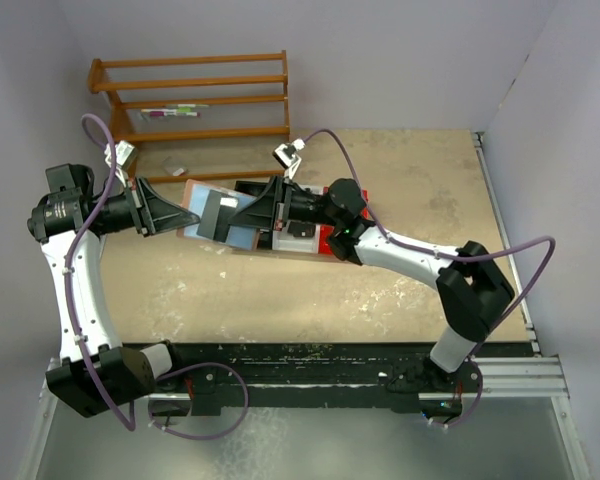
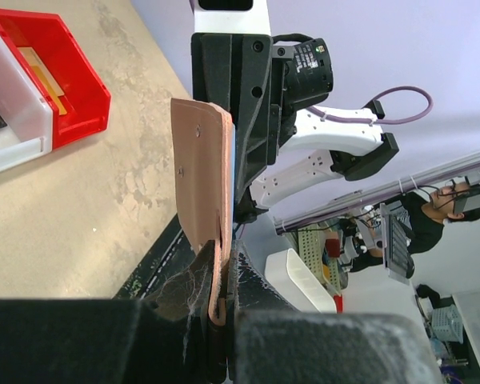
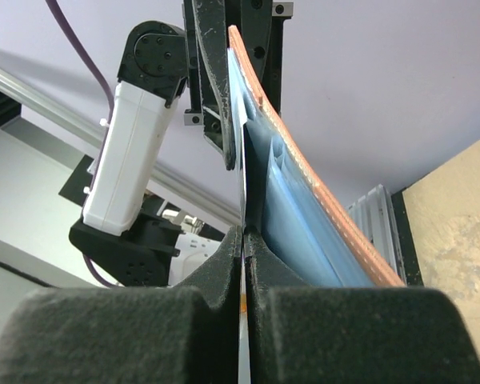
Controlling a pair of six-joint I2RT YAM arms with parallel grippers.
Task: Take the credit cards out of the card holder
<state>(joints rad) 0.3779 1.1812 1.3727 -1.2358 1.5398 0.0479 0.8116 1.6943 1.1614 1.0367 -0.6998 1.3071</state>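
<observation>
I should keep pulling out the dark credit card (image 1: 218,214), which matches the cards in the white bin (image 1: 295,242), with my right gripper until it hangs there, and then let go.
The card holder (image 1: 202,200), pinkish-brown with light blue lining (image 1: 240,237), hangs open in the air between my two grippers. My left gripper (image 1: 185,220) is shut on its left edge; in the left wrist view the leather flap (image 2: 200,160) stands upright out of the gripper (image 2: 222,280). My right gripper (image 1: 244,212) is shut on a thin dark credit card (image 1: 218,212) that still sits in the holder. In the right wrist view the card's edge (image 3: 244,180) runs up from the gripper (image 3: 245,240), beside the blue pockets (image 3: 296,216). A yellow card (image 2: 44,74) lies in the red bin.
A red bin (image 1: 332,242), a white bin (image 1: 298,240) and a black bin (image 1: 252,187) sit under the right arm; the red bin (image 2: 76,88) and white bin (image 2: 16,128) also show in the left wrist view. A wooden rack (image 1: 195,100) stands at the back left.
</observation>
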